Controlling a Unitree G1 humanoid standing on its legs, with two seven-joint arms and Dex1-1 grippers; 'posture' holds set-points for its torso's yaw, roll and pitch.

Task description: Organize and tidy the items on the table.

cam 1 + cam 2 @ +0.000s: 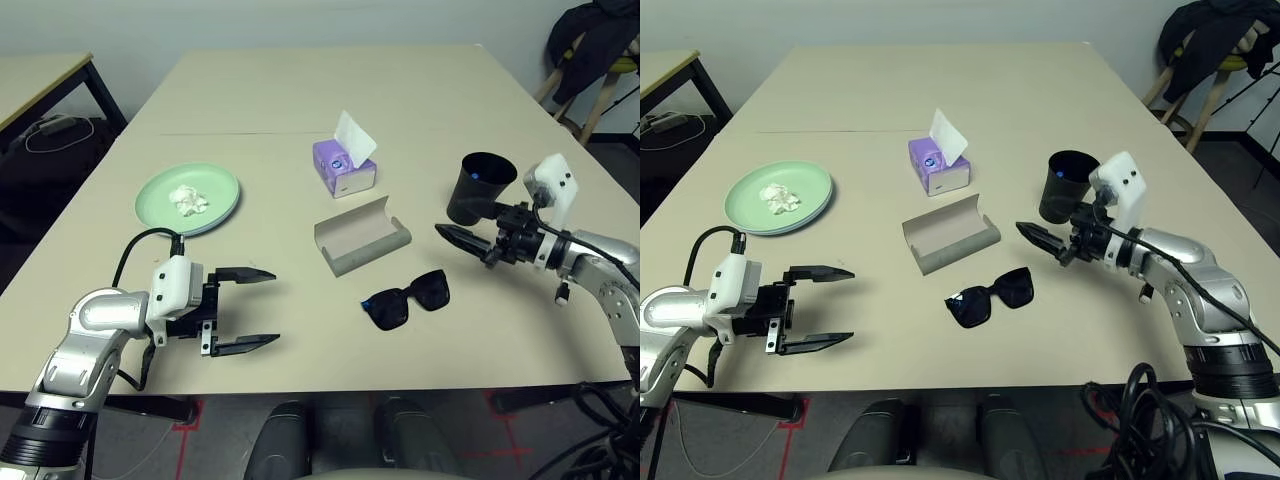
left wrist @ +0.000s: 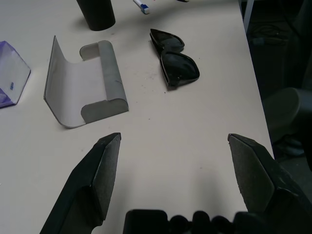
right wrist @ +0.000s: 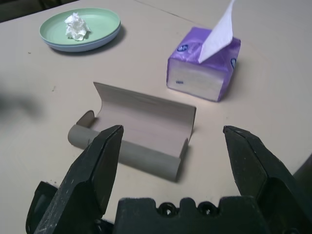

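Note:
The black sunglasses lie outside the empty grey glasses case (image 1: 362, 236), but my right gripper is pointing at the case. I should first turn the gripper down over the sunglasses' bridge (image 1: 408, 292).
A mint green plate (image 1: 215, 190) sits stacked on a pale blue plate at the left of the table (image 1: 300, 90), with a white tissue wad (image 1: 187, 200) on it. The purple tissue box (image 1: 344, 167) stands mid-table. In front of it lies the grey glasses case (image 1: 360, 235), lid open, and nearer me the black sunglasses (image 1: 406, 300). The black cup (image 1: 482, 187) stands at the right, with a blue-tipped pen (image 2: 141, 6) by it. My left gripper (image 1: 272, 307) is open and empty, in front of the plates. My right gripper (image 1: 450, 235) is open and empty beside the cup, pointing at the case (image 3: 141, 131).
A smaller desk (image 1: 40, 80) with black legs stands at the far left, with cables (image 1: 55, 128) beside it. A stool with dark clothing (image 1: 590, 50) stands past the table's far right corner. The table's front edge runs just below my left gripper.

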